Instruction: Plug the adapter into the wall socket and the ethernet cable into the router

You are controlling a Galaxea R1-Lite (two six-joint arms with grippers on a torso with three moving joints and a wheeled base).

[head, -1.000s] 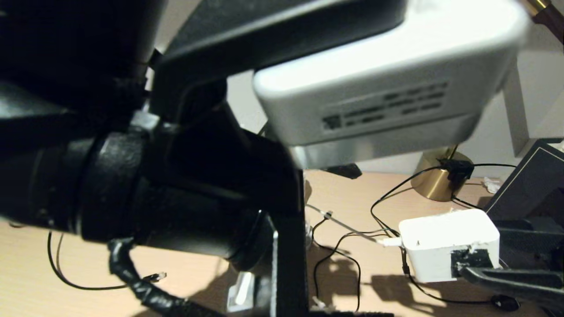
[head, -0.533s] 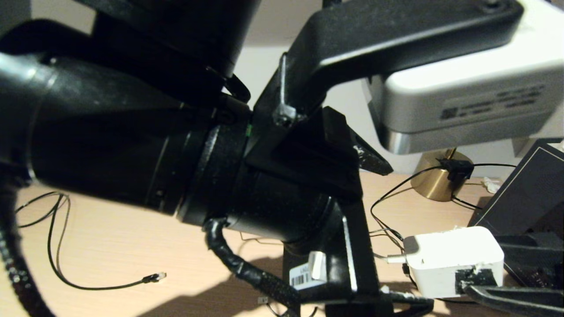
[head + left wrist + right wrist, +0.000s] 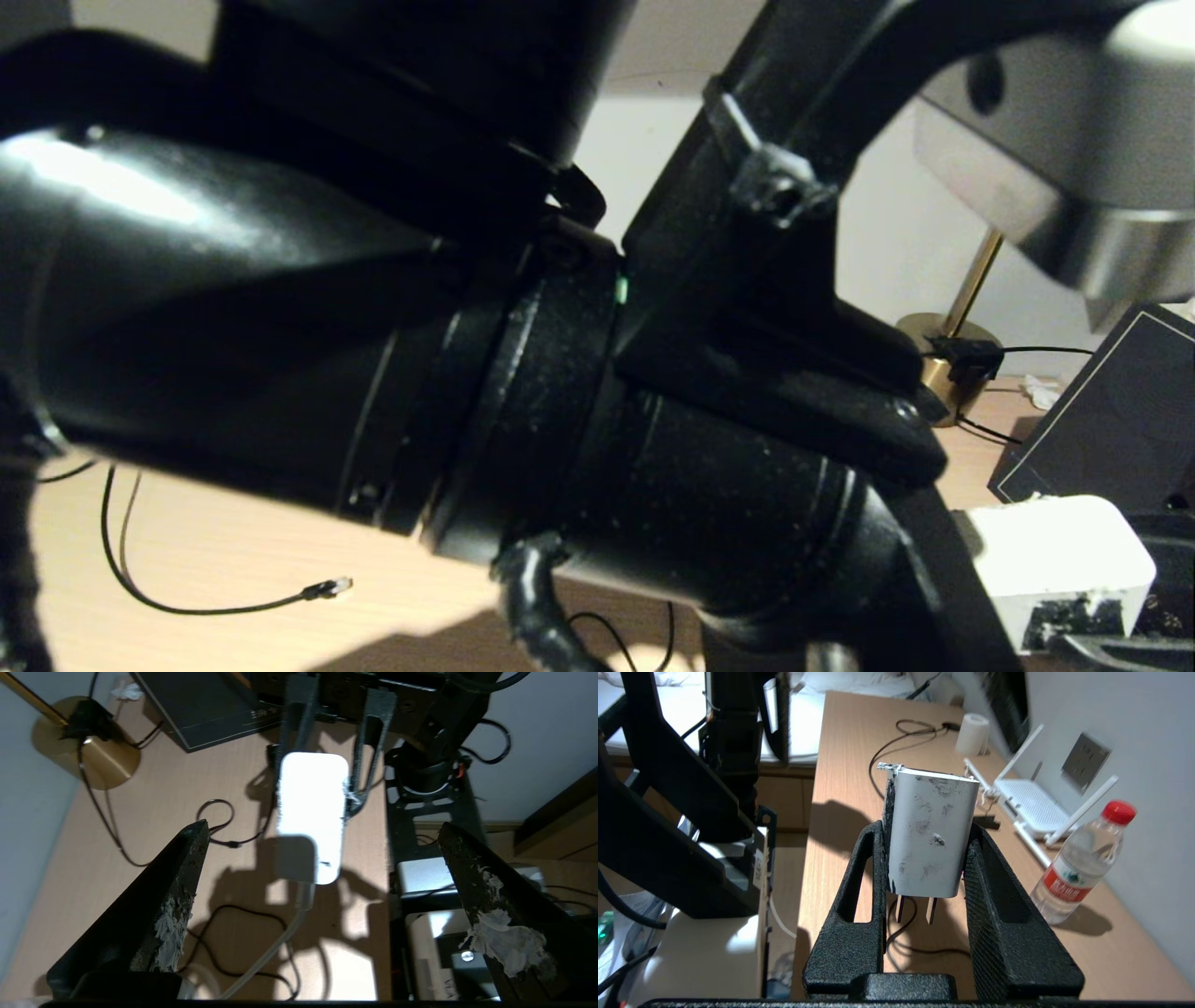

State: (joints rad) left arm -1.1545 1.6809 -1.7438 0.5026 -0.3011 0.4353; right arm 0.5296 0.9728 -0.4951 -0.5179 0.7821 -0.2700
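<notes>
The white cord (image 3: 270, 955) hangs in a loose bend from the adapter's end (image 3: 305, 891). The cord will stay attached and drag along when I carry the adapter.
The white adapter (image 3: 930, 812) stands between the fingers of my right gripper (image 3: 926, 828), which is shut on it; its two metal prongs (image 3: 915, 907) point back toward the wrist. In the head view the adapter (image 3: 1055, 555) shows at the lower right, above the desk. My left gripper (image 3: 322, 826) hangs open and empty above the adapter (image 3: 312, 807) and its white cord (image 3: 280, 947). The router (image 3: 1031, 800) lies against the wall under the grey wall socket (image 3: 1085, 758). The ethernet cable (image 3: 187, 607) lies on the desk at left, connector (image 3: 329, 588) free.
My left arm (image 3: 420, 327) fills most of the head view. A water bottle (image 3: 1083, 863) stands near the router, and a white roll (image 3: 972, 733) farther along. A gold lamp base (image 3: 88, 751) and a dark box (image 3: 205, 704) sit at the desk's right end, with loose black cords around.
My left arm has swung right across the head view and covers more of the desk. The adapter, held in the right gripper, has shifted right and lower in that view.
</notes>
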